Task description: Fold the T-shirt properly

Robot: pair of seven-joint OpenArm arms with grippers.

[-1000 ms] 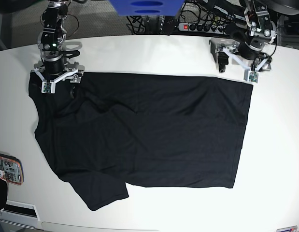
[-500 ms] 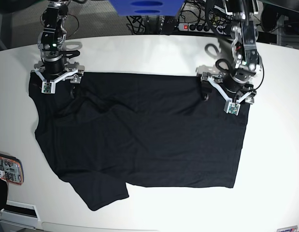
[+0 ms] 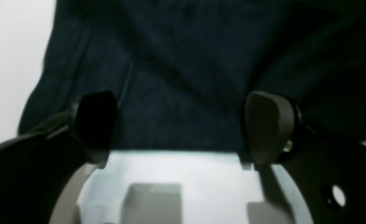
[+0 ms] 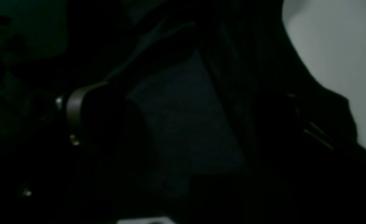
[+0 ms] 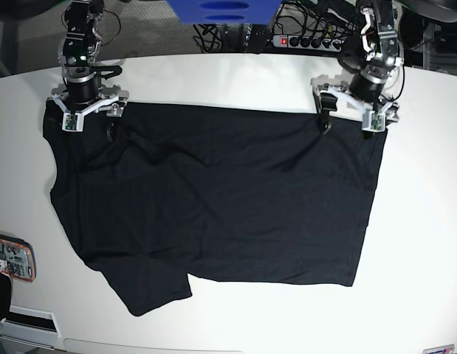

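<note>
The T-shirt's near edge (image 5: 221,109) has white table between it and the power strip (image 5: 307,43), so my left gripper and my right gripper should pull the T-shirt that way before they fold it.
The black T-shirt (image 5: 228,199) lies spread flat on the white table (image 5: 424,221), with one sleeve (image 5: 158,295) pointing toward the far edge. My left gripper (image 5: 351,118) is at the shirt's near left corner. The left wrist view shows it open (image 3: 183,124), with dark cloth (image 3: 183,62) under the gap between its fingers. My right gripper (image 5: 90,122) is at the shirt's near right corner. The right wrist view is very dark, but its fingers stand apart (image 4: 183,124) over cloth (image 4: 176,93). I cannot tell if either gripper touches the fabric.
An orange-framed device (image 5: 10,258) lies at the table's right edge. Beyond the table's near edge, on my base's side, are a power strip (image 5: 302,40) with cables and a blue object (image 5: 221,9). Bare white table surrounds the shirt on the left and along the far side.
My left gripper swung in over the shirt, then drew back to its near left corner. The right gripper shifted slightly farther back. The shirt's near edge sits a little higher in the view.
</note>
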